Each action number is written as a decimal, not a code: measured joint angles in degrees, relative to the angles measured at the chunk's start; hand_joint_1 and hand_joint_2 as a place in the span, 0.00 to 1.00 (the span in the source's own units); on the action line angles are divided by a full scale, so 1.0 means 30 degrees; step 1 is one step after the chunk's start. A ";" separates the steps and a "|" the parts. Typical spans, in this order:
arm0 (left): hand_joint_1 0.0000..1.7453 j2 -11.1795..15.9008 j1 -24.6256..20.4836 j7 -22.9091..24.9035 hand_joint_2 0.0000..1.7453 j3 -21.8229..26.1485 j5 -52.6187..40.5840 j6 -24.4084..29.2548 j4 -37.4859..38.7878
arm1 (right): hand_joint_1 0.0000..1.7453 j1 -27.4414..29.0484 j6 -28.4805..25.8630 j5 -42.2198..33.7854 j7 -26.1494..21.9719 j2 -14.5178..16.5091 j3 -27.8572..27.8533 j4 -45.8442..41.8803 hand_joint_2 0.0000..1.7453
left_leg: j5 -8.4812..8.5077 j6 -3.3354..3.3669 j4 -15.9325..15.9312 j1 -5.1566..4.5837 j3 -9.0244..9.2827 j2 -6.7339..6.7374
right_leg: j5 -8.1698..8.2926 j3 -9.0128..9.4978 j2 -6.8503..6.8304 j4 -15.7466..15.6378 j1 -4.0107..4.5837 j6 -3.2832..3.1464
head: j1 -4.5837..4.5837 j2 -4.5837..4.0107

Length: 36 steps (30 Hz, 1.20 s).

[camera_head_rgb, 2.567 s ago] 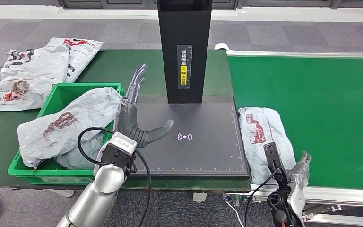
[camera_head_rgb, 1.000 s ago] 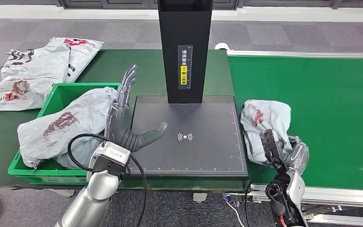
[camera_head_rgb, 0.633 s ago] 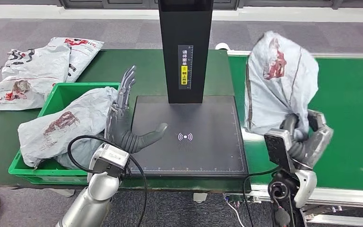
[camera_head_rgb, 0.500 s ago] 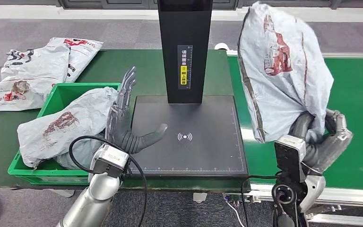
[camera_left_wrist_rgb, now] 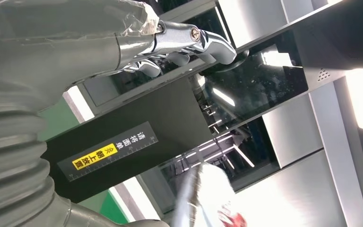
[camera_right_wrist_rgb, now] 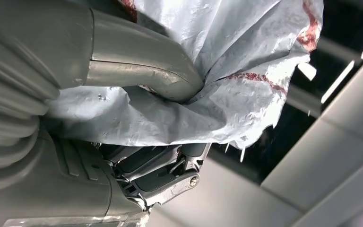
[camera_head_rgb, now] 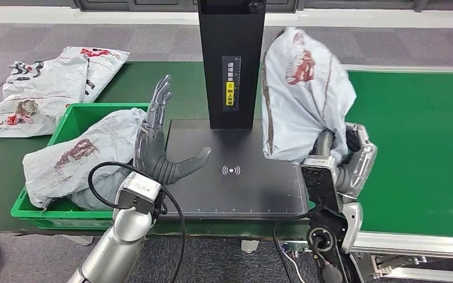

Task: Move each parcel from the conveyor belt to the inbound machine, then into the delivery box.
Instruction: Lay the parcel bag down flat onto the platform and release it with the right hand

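Loose creases (camera_head_rgb: 327, 88) go down the raised grey parcel (camera_head_rgb: 304, 103), so the parcel's plastic will gather into folds in my left gripper when I carry the parcel away.
My right hand (camera_head_rgb: 347, 159) grips a grey plastic parcel (camera_head_rgb: 304, 91) with red print by its lower end and holds it upright in the air over the right edge of the black inbound machine pad (camera_head_rgb: 236, 194). In the right wrist view the thumb (camera_right_wrist_rgb: 142, 71) presses into the same parcel (camera_right_wrist_rgb: 227, 80). My left hand (camera_head_rgb: 159, 147) stands open at the pad's left edge, fingers pointing up, thumb toward the scan mark (camera_head_rgb: 230, 170). Beside it a second grey parcel (camera_head_rgb: 79, 156) lies in the green delivery box (camera_head_rgb: 74, 115). The green conveyor belt (camera_head_rgb: 419, 141) lies to the right.
The machine's black column (camera_head_rgb: 230, 59) rises behind the pad, close to the raised parcel. Two more grey parcels (camera_head_rgb: 47, 82) lie on the dark green table at the back left. The left wrist view looks up at the column (camera_left_wrist_rgb: 123, 137) and the left hand (camera_left_wrist_rgb: 28, 94).
My right hand closed on the parcel lying on the belt, lifted it high and carried it left toward the pad. The left hand has barely moved.
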 joint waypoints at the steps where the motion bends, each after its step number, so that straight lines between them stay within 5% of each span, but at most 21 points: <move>1: 0.00 0.0000 -0.0014 -0.0005 1.00 0.0000 0.0002 0.0000 0.0033 | 1.00 -0.0062 -0.0020 -0.0033 0.0031 -0.0104 0.0256 0.0179 1.00 | 0.0000 -0.0001 0.0000 0.0000 -0.0001 0.0000 | 0.0000 -0.0001 0.0001 0.0000 0.0002 0.0000 | 0.0002 0.0002; 5: 0.00 0.0000 -0.0040 -0.0066 1.00 0.0000 0.0058 0.0073 0.0102 | 1.00 -0.0216 0.0544 -0.0151 0.0463 -0.0430 0.0965 0.0672 1.00 | -0.0006 -0.0001 -0.0001 0.0001 -0.0009 0.0003 | -0.0004 -0.0005 0.0008 0.0000 0.0002 0.0000 | 0.0002 0.0004; 13: 0.00 0.0044 -0.0392 -0.0120 1.00 0.0000 0.0324 0.0590 0.0228 | 1.00 -0.1185 0.4633 -0.0558 0.2767 -0.0845 0.3332 0.3581 1.00 | 0.0005 -0.0006 -0.0002 0.0001 -0.0007 0.0006 | 0.0000 -0.0005 0.0006 0.0000 0.0008 -0.0003 | -0.0002 0.0004; 25: 0.00 0.0084 -0.0613 0.0040 1.00 -0.0005 0.0344 0.0656 0.0272 | 1.00 -0.1724 0.6002 -0.0969 0.3262 -0.0958 0.4632 0.5787 1.00 | 0.0009 -0.0009 -0.0002 0.0001 -0.0012 0.0005 | 0.0001 -0.0006 0.0005 0.0001 0.0009 -0.0003 | 0.0000 0.0002; 26: 0.00 0.0104 -0.0707 0.0086 1.00 -0.0013 0.0361 0.0661 0.0303 | 0.93 -0.1807 0.6449 -0.1121 0.3425 -0.0976 0.4906 0.6199 1.00 | 0.0007 -0.0008 -0.0002 0.0000 -0.0014 0.0005 | 0.0001 -0.0007 0.0005 0.0001 0.0009 -0.0002 | 0.0000 0.0000; 29: 0.00 0.0148 -0.0906 0.0193 1.00 -0.0049 0.0435 0.0663 0.0397 | 0.18 -0.1966 0.7257 -0.1494 0.3716 -0.0982 0.5501 0.7035 1.00 | 0.0006 -0.0008 -0.0002 0.0000 -0.0014 0.0004 | 0.0000 -0.0008 0.0005 0.0001 0.0010 -0.0002 | -0.0002 0.0000; 30: 0.00 0.0155 -0.0952 0.0209 1.00 -0.0058 0.0463 0.0663 0.0419 | 0.00 -0.2008 0.7437 -0.1607 0.3785 -0.0982 0.5636 0.7217 1.00 | 0.0006 -0.0009 -0.0002 0.0000 -0.0014 0.0004 | 0.0001 -0.0008 0.0005 0.0001 0.0010 -0.0002 | -0.0002 0.0000; 36: 0.00 0.0202 -0.1059 0.0259 1.00 -0.0142 0.0512 0.0681 0.0521 | 0.00 -0.2344 0.7936 -0.2573 0.3382 -0.0982 0.6310 0.8159 1.00 | 0.0007 -0.0009 -0.0001 0.0000 -0.0013 0.0005 | 0.0001 -0.0007 0.0006 0.0001 0.0009 -0.0003 | -0.0002 0.0002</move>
